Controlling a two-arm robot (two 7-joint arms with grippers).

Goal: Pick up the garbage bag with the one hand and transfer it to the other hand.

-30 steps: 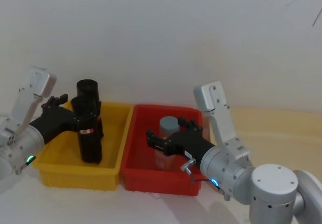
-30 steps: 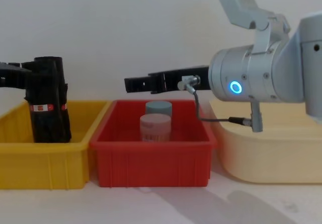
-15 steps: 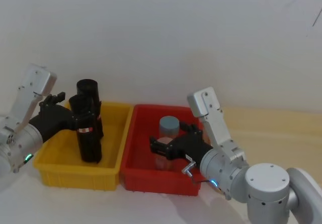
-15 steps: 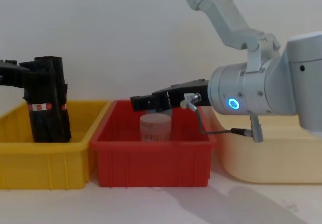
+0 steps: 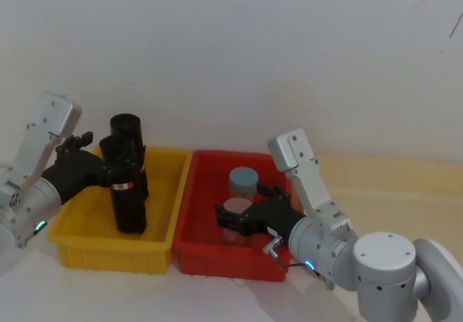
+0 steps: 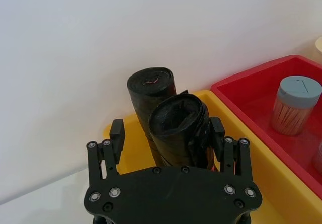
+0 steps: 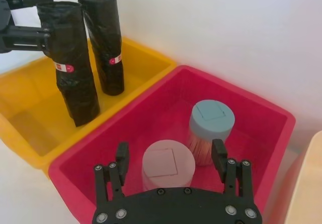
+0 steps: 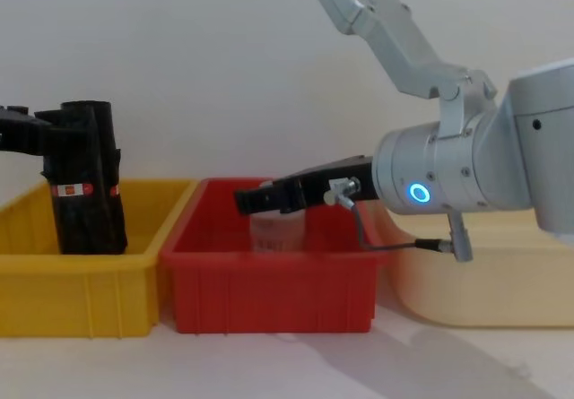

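The pink lid (image 7: 168, 164) is level and shut on top of its jar, so the whole jar (image 8: 276, 233) will stay on and hang under it as I lift.
Two black rolls stand upright in the yellow bin (image 5: 79, 250). The garbage bag (image 5: 124, 192) (image 6: 178, 128) (image 7: 73, 68) (image 8: 85, 184) is the nearer roll, with a red-and-white band. My left gripper (image 5: 112, 168) (image 6: 166, 128) (image 7: 35, 12), the one hand, is open, a finger on each side of the bag's upper end, with a gap visible on one side. The second roll (image 5: 130, 130) (image 7: 105, 38) stands just behind. My right gripper (image 5: 239, 210) (image 7: 170, 156) (image 8: 247, 200), the other hand, hangs open low in the red bin (image 5: 195, 253), right above a pink-lidded jar (image 7: 166, 166).
A grey-blue-lidded jar (image 7: 211, 123) (image 6: 297, 105) stands behind the pink-lidded one in the red bin (image 8: 269, 287), which touches the yellow bin (image 8: 81, 282). A cream tray (image 8: 484, 273) lies to the right. A white wall rises close behind.
My right gripper has dropped lower over the jars in the red bin and drawn back slightly. The left gripper and the rolls have stayed where they were.
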